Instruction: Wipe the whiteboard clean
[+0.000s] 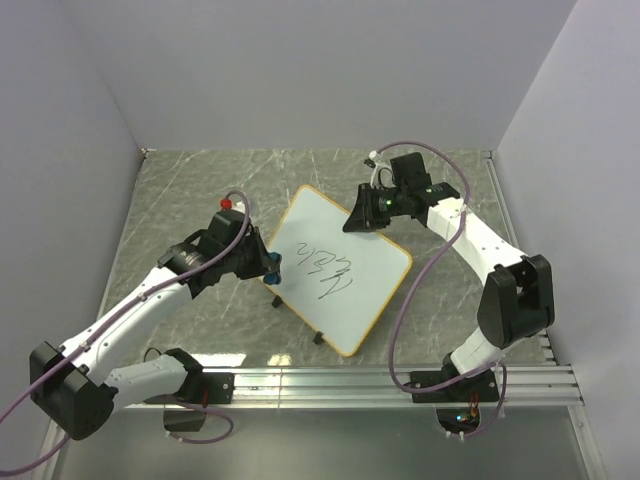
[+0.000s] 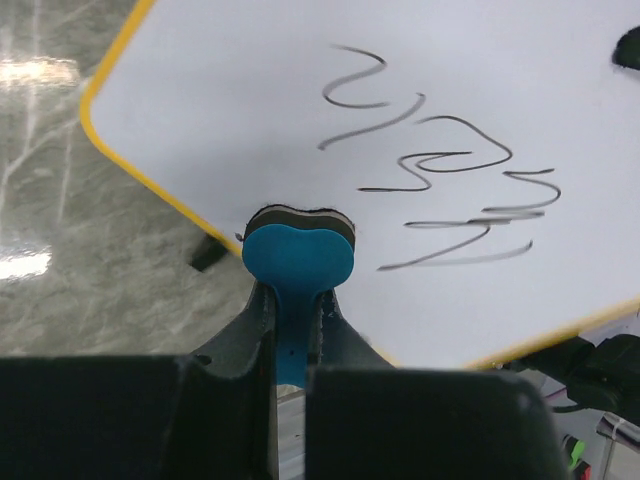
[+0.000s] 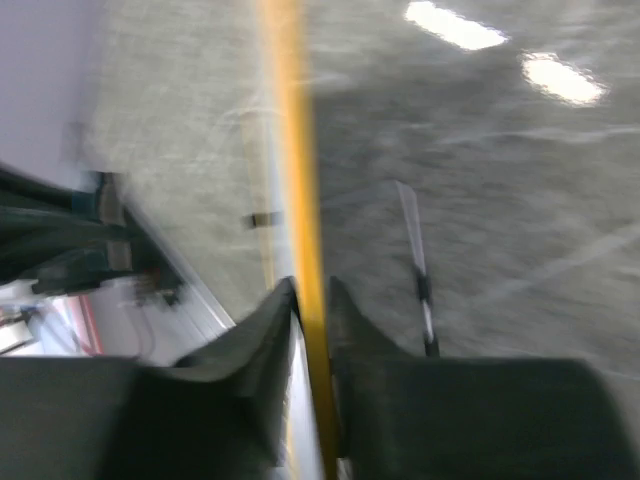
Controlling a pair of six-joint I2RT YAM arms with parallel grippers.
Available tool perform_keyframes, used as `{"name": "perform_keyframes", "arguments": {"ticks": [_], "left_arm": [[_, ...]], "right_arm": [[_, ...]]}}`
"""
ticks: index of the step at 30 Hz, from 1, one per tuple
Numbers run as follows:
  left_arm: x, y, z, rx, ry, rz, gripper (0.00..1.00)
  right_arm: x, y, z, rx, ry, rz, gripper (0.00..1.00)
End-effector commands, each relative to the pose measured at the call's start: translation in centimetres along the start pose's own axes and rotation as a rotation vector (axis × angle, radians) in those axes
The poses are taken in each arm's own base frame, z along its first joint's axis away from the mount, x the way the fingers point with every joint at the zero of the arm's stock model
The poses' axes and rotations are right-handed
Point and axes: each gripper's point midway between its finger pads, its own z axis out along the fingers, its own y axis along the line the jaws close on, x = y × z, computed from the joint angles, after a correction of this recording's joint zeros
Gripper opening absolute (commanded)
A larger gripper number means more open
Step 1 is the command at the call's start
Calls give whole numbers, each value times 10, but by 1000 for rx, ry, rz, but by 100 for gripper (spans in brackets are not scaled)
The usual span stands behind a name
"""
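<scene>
The blue eraser (image 1: 273, 273) is at the whiteboard's yellow edge, and black scribbles (image 1: 325, 268) are still there near the middle. Next, my left gripper turns back and sweeps over the scribbles.
The whiteboard (image 1: 335, 268), white with a yellow frame, is held tilted above the marble table with black scribbles (image 1: 330, 268) near its middle. It also shows in the left wrist view (image 2: 250, 90) with the scribbles (image 2: 440, 190) ahead. My left gripper (image 1: 266, 266) is shut on a blue eraser (image 2: 297, 258) at the board's left edge, and the eraser's dark felt faces the board. My right gripper (image 1: 366, 213) is shut on the board's upper right edge; the yellow frame (image 3: 303, 200) runs between its fingers (image 3: 270, 320).
Two black clips (image 1: 318, 337) stick out from the board's near edge. A thin pen-like stick (image 3: 418, 265) lies on the table beside the right gripper. An aluminium rail (image 1: 400, 380) runs along the near edge. Grey walls enclose the table.
</scene>
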Motion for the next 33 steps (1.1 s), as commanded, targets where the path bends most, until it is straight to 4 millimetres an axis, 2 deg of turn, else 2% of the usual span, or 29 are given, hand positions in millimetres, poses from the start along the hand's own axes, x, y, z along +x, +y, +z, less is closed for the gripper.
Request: {"name": "perform_keyframes", "arguments": {"ticks": [1, 3, 4, 5, 9, 13, 14, 16, 18, 21, 23, 25, 27, 30, 31, 32, 33], "left_arm": [[-3, -21, 6, 71, -15, 14, 0], [1, -29, 16, 69, 9, 27, 0], [2, -31, 20, 64, 11, 36, 0], [3, -42, 23, 84, 10, 51, 0], [19, -63, 50, 93, 58, 95, 0], [38, -88, 67, 140, 102, 136, 0], [50, -98, 72, 156, 128, 155, 0], [59, -117, 75, 214, 143, 177, 0], [79, -143, 78, 288, 177, 228, 0], [101, -169, 80, 368, 209, 270, 0], [114, -176, 80, 400, 225, 289, 0], [115, -177, 84, 405, 210, 284, 0], [119, -161, 91, 358, 199, 271, 0], [117, -127, 102, 268, 152, 237, 0], [108, -114, 107, 226, 115, 208, 0], [109, -97, 109, 193, 102, 193, 0], [106, -88, 110, 174, 86, 177, 0]], "right_arm": [[0, 3, 2, -8, -6, -26, 18], [2, 0, 3, -1, 4, -29, 3], [4, -2, 5, 4, 13, -25, 0], [6, -3, 6, 6, 20, -25, 0], [16, -11, 8, 19, 40, -37, 0], [22, -15, 9, 31, 48, -27, 0], [23, -16, 9, 32, 49, -26, 0], [25, -18, 10, 38, 51, -25, 0], [27, -21, 11, 47, 58, -24, 0], [28, -22, 12, 52, 61, -20, 0], [28, -23, 13, 52, 61, -17, 0], [29, -23, 14, 52, 64, -14, 0], [30, -25, 14, 52, 65, -10, 0], [34, -24, 15, 44, 74, 1, 0], [34, -23, 15, 41, 75, 1, 0], [37, -24, 15, 40, 82, 7, 0], [38, -23, 14, 37, 78, 8, 0]]}}
